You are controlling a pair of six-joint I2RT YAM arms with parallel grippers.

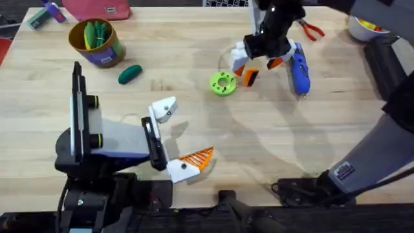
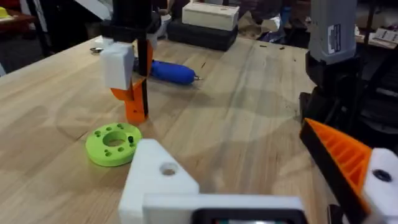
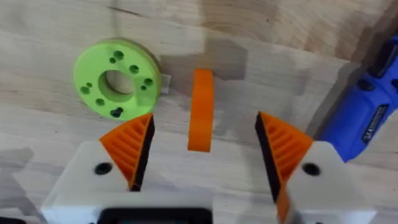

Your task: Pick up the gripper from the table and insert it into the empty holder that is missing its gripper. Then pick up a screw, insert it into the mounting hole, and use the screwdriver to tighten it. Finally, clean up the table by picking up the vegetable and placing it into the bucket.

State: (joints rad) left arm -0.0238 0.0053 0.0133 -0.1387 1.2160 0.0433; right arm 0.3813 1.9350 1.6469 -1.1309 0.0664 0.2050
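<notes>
The orange gripper [image 1: 250,77] will stay in place when I push it in, even before it is screwed, because the empty holder [image 1: 164,109] matches the finger with an orange end.
The orange piece [image 1: 249,77] [image 3: 201,111] rests on the table beside a green disc. My right gripper [image 1: 265,57] [image 3: 205,152] hangs over it, open, one orange pad on each side and neither touching. My left gripper [image 1: 183,133] [image 2: 249,168] is open near the front edge. Its far finger is the empty holder [image 1: 164,109] [image 2: 158,177], white with a dark hole; its other finger carries an orange tip [image 1: 196,157] [image 2: 341,155]. The blue screwdriver [image 1: 299,71] [image 3: 364,115] [image 2: 171,71] lies right of the right gripper. The dark green vegetable [image 1: 129,74] lies by the bucket [image 1: 103,55].
A bright green disc with holes [image 1: 223,84] [image 3: 115,78] [image 2: 113,143] sits just left of the orange piece. Red-handled pliers [image 1: 312,30] lie at the back, a white bowl [image 1: 357,28] at the back right. The bucket holds green items.
</notes>
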